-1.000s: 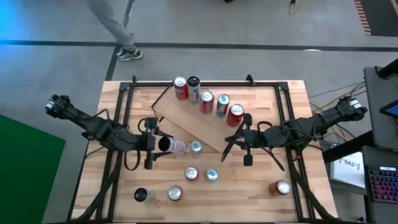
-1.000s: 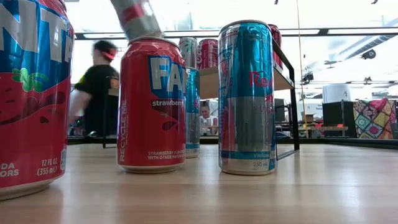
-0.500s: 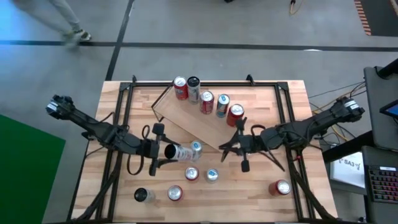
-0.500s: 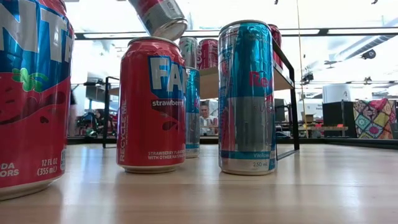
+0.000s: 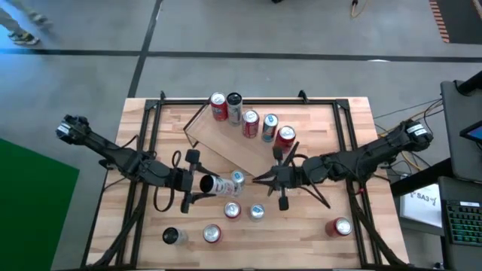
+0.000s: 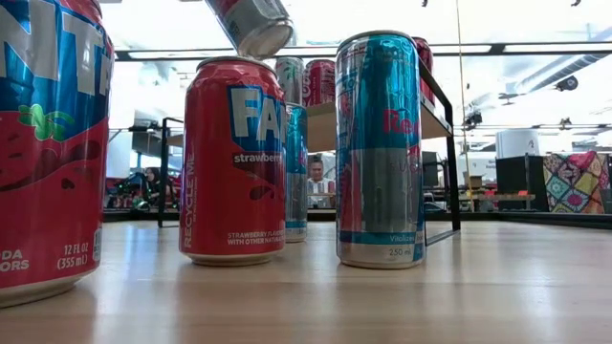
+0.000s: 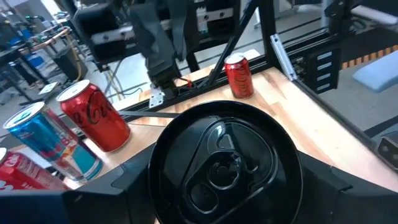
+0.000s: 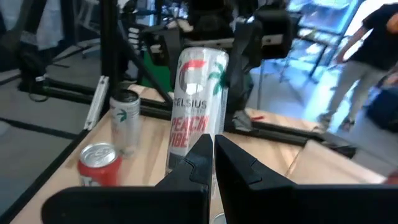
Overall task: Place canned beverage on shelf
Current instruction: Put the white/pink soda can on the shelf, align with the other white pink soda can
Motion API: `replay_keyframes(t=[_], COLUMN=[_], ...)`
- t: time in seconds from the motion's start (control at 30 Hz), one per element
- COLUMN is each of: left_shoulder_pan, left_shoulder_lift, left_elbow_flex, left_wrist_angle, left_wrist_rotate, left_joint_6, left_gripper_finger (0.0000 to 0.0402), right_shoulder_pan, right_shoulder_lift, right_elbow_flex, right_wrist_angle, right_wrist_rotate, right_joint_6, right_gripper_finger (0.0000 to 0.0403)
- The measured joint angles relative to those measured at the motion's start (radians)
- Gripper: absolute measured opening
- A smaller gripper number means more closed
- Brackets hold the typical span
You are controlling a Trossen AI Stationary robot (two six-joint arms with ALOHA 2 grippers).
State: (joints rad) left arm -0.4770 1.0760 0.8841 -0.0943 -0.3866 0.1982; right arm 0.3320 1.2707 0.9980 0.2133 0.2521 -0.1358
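Observation:
The tilted Celsius can is in my left gripper, held by its black top [image 5: 206, 183], so next my right gripper opens and grabs the can's body [image 5: 223, 186], then stands the can on the shelf.
My left gripper [image 5: 202, 184] is shut on a white Celsius can [image 5: 218, 184] with red lettering and a black top [image 7: 224, 165], held above the table's middle, in front of the shelf. The shelf [image 5: 226, 147] is a light-wood plank lying askew at the table's far middle; several cans [image 5: 250, 123] stand upright along its far edge. My right gripper [image 5: 256, 181] is shut and points level at the held can's bottom end from the table's right. A small gap shows between them in the high view. My left gripper pinches the Celsius can by its top end [image 8: 200, 59], one finger [image 7: 93, 193] on each side of the black-topped rim. The fingers come from the table's left, slanting slightly down, and lie along the can. The can is lifted clear and tilted, its bottom end [image 6: 263, 33] lower.
A blue-topped can [image 5: 238, 178] stands just beyond the held can's bottom end. More cans stand nearer the front: two [image 5: 232, 211] [image 5: 257, 212] in the middle, two [image 5: 172, 236] [image 5: 212, 234] at the front left, one [image 5: 341, 226] at the front right. Black frame rails [image 5: 151, 135] run along the table's sides.
My left gripper has moved a little toward the table's right and front, carrying the held can along. My right gripper, still shut, has moved toward the table's left, closer to the held can.

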Motion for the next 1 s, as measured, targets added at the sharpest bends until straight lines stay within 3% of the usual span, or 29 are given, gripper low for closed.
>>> replay_keyframes(t=[0.17,0.43,0.53,0.67,0.87,1.0], left_shoulder_pan=[-0.001,-0.001,-0.001,-0.002,-0.002,-0.003], left_shoulder_lift=[0.012,0.047,0.05,0.047,0.042,0.051], left_elbow_flex=[0.0,0.001,0.001,0.002,0.033,0.049], left_wrist_angle=[0.025,0.06,0.077,0.094,0.093,0.077], left_wrist_rotate=[0.037,0.084,0.115,0.138,0.171,0.175], left_joint_6=[0.003,0.011,0.018,0.036,0.057,0.09], left_gripper_finger=[0.0251,0.0251,0.0251,0.0251,0.0251,0.0252], right_shoulder_pan=[-0.04,-0.045,-0.045,-0.045,-0.063,-0.073], right_shoulder_lift=[0.047,0.137,0.156,0.178,0.228,0.28], right_elbow_flex=[0.043,0.145,0.208,0.295,0.435,0.505], right_wrist_angle=[-0.023,-0.093,-0.185,-0.294,-0.443,-0.524], right_wrist_rotate=[-0.187,-0.208,-0.208,-0.214,-0.312,-0.314], right_joint_6=[0.041,0.057,0.07,0.087,0.144,0.166], right_gripper_finger=[0.0009,0.003,0.0069,0.0148,0.0278,0.0337])
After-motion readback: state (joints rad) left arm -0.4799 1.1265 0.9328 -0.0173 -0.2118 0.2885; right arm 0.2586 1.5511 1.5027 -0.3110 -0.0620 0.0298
